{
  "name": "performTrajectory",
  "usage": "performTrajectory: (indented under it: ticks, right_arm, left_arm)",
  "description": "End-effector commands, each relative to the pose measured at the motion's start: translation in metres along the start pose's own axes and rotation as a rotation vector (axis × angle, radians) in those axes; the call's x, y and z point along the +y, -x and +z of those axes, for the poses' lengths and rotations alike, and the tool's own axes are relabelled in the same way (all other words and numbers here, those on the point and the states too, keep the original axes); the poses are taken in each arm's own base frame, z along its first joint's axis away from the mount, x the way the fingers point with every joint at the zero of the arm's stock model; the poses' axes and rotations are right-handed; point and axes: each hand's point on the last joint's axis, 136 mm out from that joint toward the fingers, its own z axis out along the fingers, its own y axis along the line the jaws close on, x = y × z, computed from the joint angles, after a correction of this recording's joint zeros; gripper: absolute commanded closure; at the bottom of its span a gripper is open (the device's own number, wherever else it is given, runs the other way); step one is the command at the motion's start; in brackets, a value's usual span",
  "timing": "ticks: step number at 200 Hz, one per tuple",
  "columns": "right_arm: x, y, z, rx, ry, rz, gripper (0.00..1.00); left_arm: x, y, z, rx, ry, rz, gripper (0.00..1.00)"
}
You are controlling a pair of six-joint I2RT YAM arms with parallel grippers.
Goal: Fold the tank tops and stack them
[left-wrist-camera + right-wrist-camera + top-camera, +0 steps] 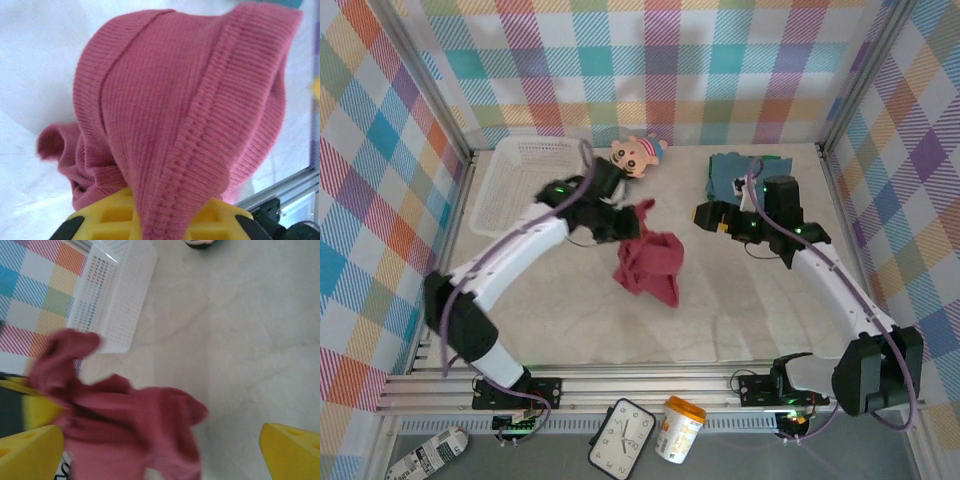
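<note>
Next, my left gripper stretches the tank top toward the basket while my right gripper holds its loose side (674, 254), because the dark red tank top hangs bunched (650, 263) from my left gripper.
The dark red tank top (650, 265) hangs bunched over the table's middle, one strap lifted up to my left gripper (628, 212). In the left wrist view its ribbed cloth (190, 110) runs down between the yellow fingers (107, 215), which are closed on it. My right gripper (705, 213) hovers to the right of the top, open and holding nothing. Its wrist view has the red cloth (125, 425) blurred between and beyond the wide-apart yellow fingertips (30, 450). A dusty blue-grey tank top (732, 172) lies folded at the back right, with a green edge (775, 160) under it.
A white mesh basket (520, 180) stands at the back left, also in the right wrist view (115, 300). A small big-headed doll (638, 152) lies at the back centre. A clock (622, 438) and a bottle (680, 428) sit below the table's near rail.
</note>
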Motion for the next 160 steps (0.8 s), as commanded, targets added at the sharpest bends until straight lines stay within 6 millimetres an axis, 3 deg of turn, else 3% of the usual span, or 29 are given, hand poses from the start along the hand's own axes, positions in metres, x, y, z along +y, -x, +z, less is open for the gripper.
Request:
performTrajectory:
  ticks: [1,15,28,57,73,84,109,132,160]
  right_arm:
    - [-0.013,-0.023,-0.005,0.042,-0.043,0.011,0.01]
    - [-0.023,-0.036,-0.004,0.066,-0.069,0.036,0.03]
    - [-0.03,-0.05,-0.004,0.102,-0.083,0.057,0.05]
    - [-0.038,-0.078,-0.003,0.139,-0.091,0.097,0.1]
    - [-0.04,-0.094,0.005,0.168,-0.089,0.115,0.14]
    - [-0.041,-0.103,0.014,0.192,-0.099,0.108,0.16]
    - [-0.036,-0.124,0.038,0.257,-0.132,0.03,0.21]
    - [-0.037,-0.135,0.058,0.287,-0.179,-0.062,0.23]
    - [-0.045,-0.132,0.08,0.298,-0.262,-0.153,0.35]
  left_arm:
    - [-0.034,-0.003,0.05,0.01,-0.082,-0.035,0.65]
    - [-0.025,-0.012,0.078,0.051,-0.006,0.016,0.54]
    - [-0.022,-0.01,0.081,0.053,0.025,0.043,0.43]
    - [-0.01,-0.004,0.048,0.001,0.103,0.132,0.34]
    - [0.014,-0.005,0.022,-0.022,0.199,0.161,0.33]
    - [0.033,-0.013,0.016,0.0,0.227,0.141,0.33]
    - [0.072,-0.051,0.035,0.092,0.223,0.086,0.33]
    - [0.079,-0.074,0.061,0.116,0.132,0.075,0.34]
    - [0.083,-0.076,0.09,0.116,0.096,0.092,0.36]
